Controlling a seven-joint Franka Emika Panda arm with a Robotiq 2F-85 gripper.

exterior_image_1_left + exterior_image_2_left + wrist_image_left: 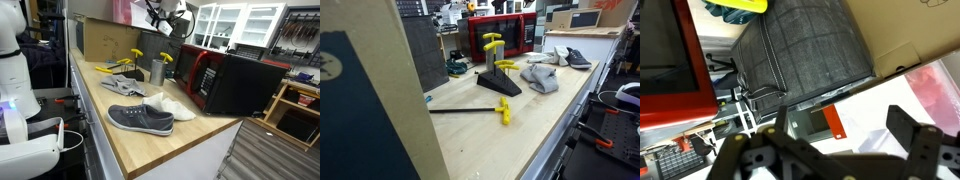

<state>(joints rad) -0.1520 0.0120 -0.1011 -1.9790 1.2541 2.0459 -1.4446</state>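
Note:
The robot's gripper is aimed past the metal cup at the dark grey textured top [808, 48], so it should move back over the cup and go down around the yellow handle [165, 56] of the tool standing in it.
My gripper [166, 20] hangs high above the back of the wooden table [130, 150], near the red and black microwave [225, 80]. In the wrist view the gripper [825, 150] stands open, its dark fingers [912, 135] wide apart with nothing between them. Below it that view shows the microwave's red front [680, 70], a dark grey textured top [810, 50] and a cardboard box [915, 30]. A grey sneaker [140, 118] and a white cloth [172, 106] lie near the table's front, far from the gripper.
A metal cup [157, 70], a grey cloth [122, 85] and yellow-handled tools [137, 55] sit mid-table before a cardboard box [110, 38]. A black stand with yellow handles [498, 70] and a loose yellow-handled rod [503, 110] lie on the table. Shelves [295, 105] stand beside the microwave.

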